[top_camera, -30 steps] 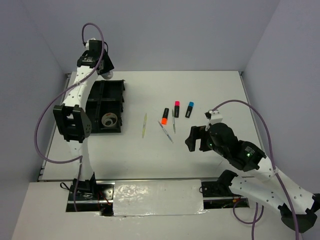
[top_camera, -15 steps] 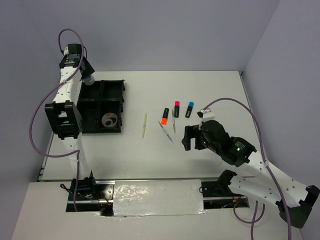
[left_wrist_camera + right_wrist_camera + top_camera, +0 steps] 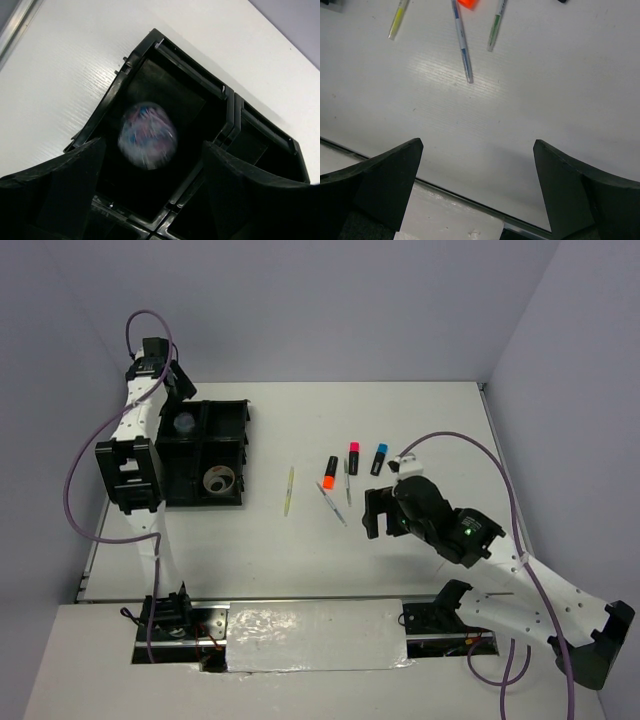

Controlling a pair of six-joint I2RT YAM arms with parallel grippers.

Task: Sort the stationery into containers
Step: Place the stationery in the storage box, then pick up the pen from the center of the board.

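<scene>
The blue highlighter point(image 3: 380, 457) is far from the tray and my left gripper, so my right gripper should grab its black body point(image 3: 377, 467) and pass the highlighter to my left gripper.
The black four-compartment tray point(image 3: 244, 455) sits at the left. My left gripper point(image 3: 165, 380) hovers over its far-left compartment, open and empty. A silvery round piece point(image 3: 147, 135), blurred, is below the fingers inside that compartment; it also shows in the top view point(image 3: 183, 423). A clear tape roll point(image 3: 219, 481) lies in the near-right compartment. Orange point(image 3: 330, 472), pink point(image 3: 353, 457) and blue point(image 3: 379, 458) highlighters lie mid-table with a yellow pen point(image 3: 289, 490), a blue pen point(image 3: 333, 505) and a green pen point(image 3: 347, 481). My right gripper point(image 3: 375, 512) is open, just right of the pens.
In the right wrist view the yellow pen point(image 3: 397, 20), blue pen point(image 3: 462, 42) and green pen point(image 3: 495, 27) lie ahead of the open gripper point(image 3: 478, 144), with the table's front edge point(image 3: 470, 197) below it. Walls close the table at back and sides.
My left gripper swung left over the tray's far-left compartment and let go of the round piece, which now sits lower in it. My right gripper moved left toward the pens.
</scene>
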